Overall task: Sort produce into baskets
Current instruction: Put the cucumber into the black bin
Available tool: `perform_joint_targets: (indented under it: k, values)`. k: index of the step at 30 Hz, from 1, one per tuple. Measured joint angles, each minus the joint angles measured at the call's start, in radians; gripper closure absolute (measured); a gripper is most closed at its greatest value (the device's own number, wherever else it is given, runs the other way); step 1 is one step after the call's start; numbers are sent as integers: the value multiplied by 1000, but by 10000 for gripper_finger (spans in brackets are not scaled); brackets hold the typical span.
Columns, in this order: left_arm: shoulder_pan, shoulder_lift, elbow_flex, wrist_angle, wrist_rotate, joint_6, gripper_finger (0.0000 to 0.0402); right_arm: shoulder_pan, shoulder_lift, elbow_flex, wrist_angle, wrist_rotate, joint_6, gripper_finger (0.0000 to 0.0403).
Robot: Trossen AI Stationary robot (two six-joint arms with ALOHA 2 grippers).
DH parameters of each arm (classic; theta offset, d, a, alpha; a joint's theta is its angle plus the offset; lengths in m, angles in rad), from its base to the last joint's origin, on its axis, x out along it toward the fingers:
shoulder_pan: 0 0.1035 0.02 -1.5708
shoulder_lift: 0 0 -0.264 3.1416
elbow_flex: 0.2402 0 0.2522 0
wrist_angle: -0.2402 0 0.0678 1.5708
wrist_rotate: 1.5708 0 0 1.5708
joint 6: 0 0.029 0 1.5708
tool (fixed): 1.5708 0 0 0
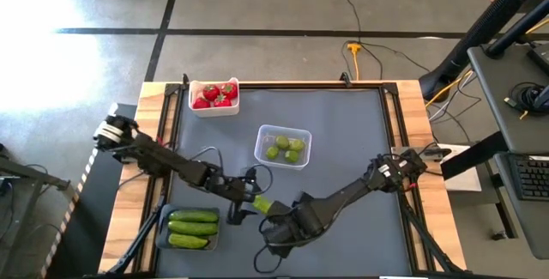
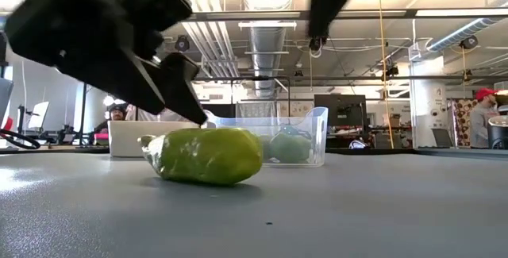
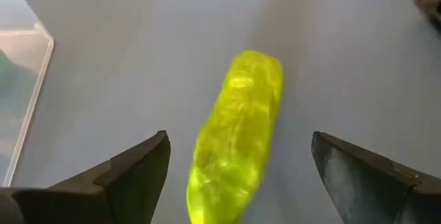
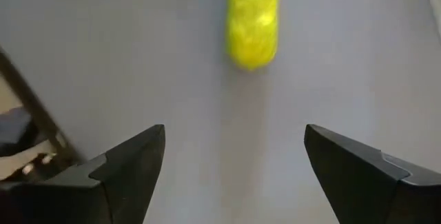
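Note:
My right gripper should back off and my left gripper should take the cucumber [image 1: 262, 203], because the dark tray [image 1: 190, 229] is by my left arm and far from my right arm.
A glossy green cucumber [image 1: 261, 203] lies on its side on the dark mat, near the front middle. My left gripper [image 3: 238, 165] is open and slants down over it. Its fingers stand on either side of the cucumber's [image 3: 238, 134] near end without touching it. My right gripper [image 4: 234, 155] is open and holds nothing. It hangs above the mat just to the front right of the cucumber [image 4: 253, 21]. Three more cucumbers lie in the dark tray [image 1: 163, 236]. Strawberries fill the white tub [image 1: 214, 110], and yellow-green fruits sit in the clear tub [image 1: 262, 133].
In the low view the clear tub [image 2: 317, 135] and the white tub [image 2: 131, 139] stand behind the cucumber [image 2: 208, 155]. The dark tray sits at the front left, close to my left arm. Bare mat [image 1: 352, 133] spreads to the right and far side.

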Motion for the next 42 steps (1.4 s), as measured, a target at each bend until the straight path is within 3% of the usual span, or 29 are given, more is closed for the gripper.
perform_joint_targets:
  k: [13,17,21,25,27,33,38,42]
  values:
    - [18,238,98,-30,13,5,73,67,-1,0,-37,10,165,60]
    - [11,236,109,-49,17,-8,104,64,-2,0,-44,11,130,62]
    - [10,196,105,-86,18,-46,166,58,-2,0,-94,10,76,68]
    - [9,77,104,-172,28,-61,236,46,-24,5,-194,11,33,77]
    - [9,-14,104,-263,30,-61,252,40,-49,5,-194,15,-8,78]
    - [-21,-354,104,-625,35,-140,252,20,-111,4,-193,224,-90,78]
    - [-107,-600,104,-901,175,-372,246,-22,-143,4,-189,392,-143,78]
    - [-232,-698,95,-1058,240,-597,244,-66,-144,4,-189,414,-174,78]
